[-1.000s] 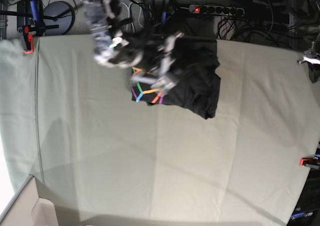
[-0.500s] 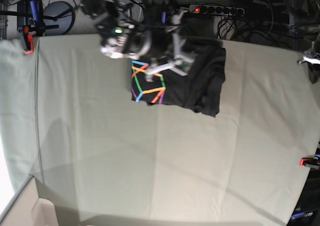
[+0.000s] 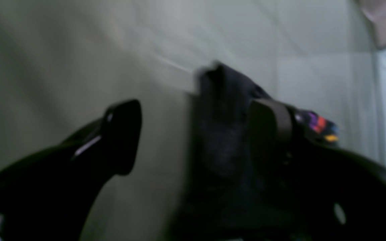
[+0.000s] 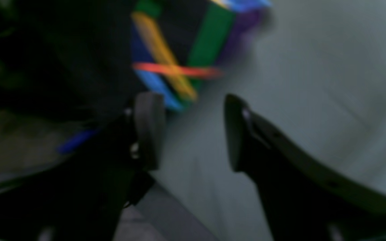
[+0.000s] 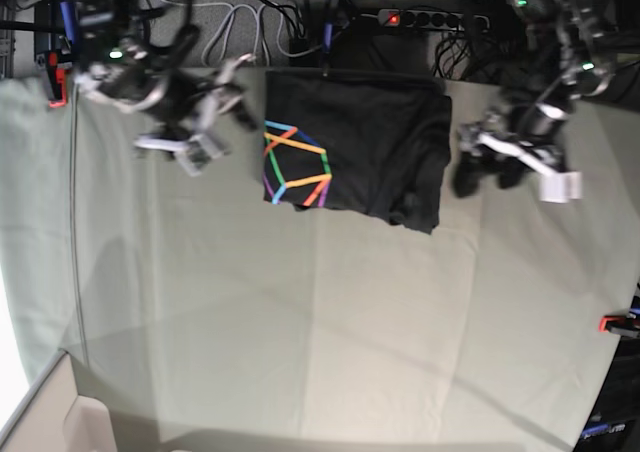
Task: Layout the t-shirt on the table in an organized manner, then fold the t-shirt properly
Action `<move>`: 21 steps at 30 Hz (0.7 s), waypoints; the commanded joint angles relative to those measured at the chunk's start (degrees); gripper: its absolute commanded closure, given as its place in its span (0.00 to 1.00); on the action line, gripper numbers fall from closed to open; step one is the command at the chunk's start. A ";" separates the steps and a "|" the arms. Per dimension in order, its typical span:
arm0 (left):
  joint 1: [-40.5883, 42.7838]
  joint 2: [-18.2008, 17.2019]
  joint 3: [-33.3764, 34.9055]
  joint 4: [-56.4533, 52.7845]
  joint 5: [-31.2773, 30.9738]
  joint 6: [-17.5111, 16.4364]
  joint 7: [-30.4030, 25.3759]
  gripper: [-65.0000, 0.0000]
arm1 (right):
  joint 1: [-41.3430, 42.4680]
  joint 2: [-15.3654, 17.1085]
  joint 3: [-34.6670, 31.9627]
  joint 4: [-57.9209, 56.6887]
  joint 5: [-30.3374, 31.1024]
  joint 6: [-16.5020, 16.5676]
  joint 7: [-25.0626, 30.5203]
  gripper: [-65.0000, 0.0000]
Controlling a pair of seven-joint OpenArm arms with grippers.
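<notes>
I should take the t-shirt's loose corner (image 5: 428,220) with my left gripper and turn the t-shirt lengthwise, because the folded t-shirt lies crosswise at the table's edge with one end of it crooked (image 5: 424,177).
The black t-shirt (image 5: 370,147) lies folded in a rough rectangle at the far middle of the table (image 5: 300,322), its rainbow logo (image 5: 295,164) facing up on its left part. My right gripper (image 5: 232,107) hovers just left of the shirt, open and empty; the right wrist view shows its fingers (image 4: 147,130) apart near the logo (image 4: 179,50). My left gripper (image 5: 478,172) is open just off the shirt's right edge. In the blurred left wrist view, the shirt's corner (image 3: 219,134) lies beside one finger (image 3: 270,130), not pinched.
Red clamps hold the cloth at the far left (image 5: 57,92) and right edge (image 5: 615,324). A power strip (image 5: 430,19) and cables lie behind the table. A pale box corner (image 5: 80,422) sits at the near left.
My right gripper was shut over the shirt; now it has opened, let go and swung off to the left, and my left gripper has come in from the far right. The shirt has settled flat with the logo uncovered.
</notes>
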State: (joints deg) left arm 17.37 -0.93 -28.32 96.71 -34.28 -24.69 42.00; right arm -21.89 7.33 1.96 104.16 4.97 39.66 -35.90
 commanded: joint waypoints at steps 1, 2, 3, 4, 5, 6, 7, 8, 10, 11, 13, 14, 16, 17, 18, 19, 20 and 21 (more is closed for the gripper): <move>-1.15 0.09 0.84 -0.84 -1.01 -0.06 -1.43 0.24 | -0.13 0.01 0.81 1.03 1.14 0.34 1.13 0.48; -1.67 0.36 1.81 -2.95 -1.01 -0.06 -1.43 0.23 | -0.48 0.01 1.87 1.03 1.14 0.34 1.13 0.47; -2.11 0.45 2.78 -4.79 -1.01 0.03 -1.43 0.22 | -0.75 0.01 2.66 1.03 1.14 0.34 1.22 0.46; -2.73 0.36 3.92 -7.08 -1.01 0.03 -1.43 0.21 | -0.84 0.01 3.36 1.03 1.14 0.34 1.22 0.46; -3.43 0.18 4.89 -9.01 -1.01 0.03 -1.43 0.21 | -0.84 0.01 3.89 1.03 1.14 0.34 1.22 0.47; -3.96 0.09 5.85 -11.04 -1.01 0.03 -1.43 0.21 | -1.19 0.01 4.33 1.03 1.14 0.34 1.22 0.47; -4.22 0.01 6.73 -12.18 -1.01 0.03 -1.43 0.21 | -1.89 0.01 4.77 1.03 1.14 0.34 1.22 0.47; -4.40 -0.35 7.61 -13.50 -0.93 0.12 -1.43 0.21 | -2.15 0.01 5.12 1.03 1.14 0.34 1.22 0.47; -4.66 -1.66 9.46 -15.78 -0.93 0.12 -1.43 0.21 | -2.51 0.01 5.65 1.03 1.14 0.34 1.22 0.47; -5.10 -2.10 10.69 -16.75 -0.93 0.12 -1.51 0.21 | -2.68 0.01 5.91 1.03 1.14 0.34 1.22 0.47; -5.89 -3.25 13.59 -19.04 -0.93 0.12 -1.51 0.21 | -2.68 0.01 5.91 1.03 1.14 0.34 1.22 0.47; -6.60 -3.69 15.26 -20.44 -0.93 0.12 -1.51 0.21 | -2.77 0.01 5.91 1.03 1.14 0.34 1.22 0.47; -8.00 -4.48 18.07 -22.99 -0.93 0.12 -1.51 0.21 | -2.77 0.01 5.91 1.03 1.14 0.34 1.22 0.47; -8.71 -4.74 19.48 -24.22 -0.93 0.12 -1.51 0.21 | -2.86 0.01 5.91 1.03 1.14 0.34 1.22 0.47; -9.50 -5.18 21.24 -25.28 -0.93 0.12 -1.51 0.21 | -2.86 0.01 5.91 1.03 1.14 0.34 1.22 0.47; -10.20 -5.97 23.00 -26.07 -0.93 0.03 -1.51 0.23 | -2.86 0.01 5.91 1.03 1.14 0.34 1.22 0.47; -10.73 -6.59 24.58 -26.42 -0.93 -0.15 -1.51 0.26 | -2.86 0.01 5.91 1.03 1.14 0.34 1.22 0.47; -11.34 -7.20 26.60 -26.77 -0.93 -0.15 -1.51 0.33 | -2.86 0.01 5.91 1.03 1.14 0.34 1.22 0.47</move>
State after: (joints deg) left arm 5.37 -8.62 -2.22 70.30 -36.42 -25.30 36.86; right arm -24.80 7.01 7.73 104.16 5.17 39.66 -35.81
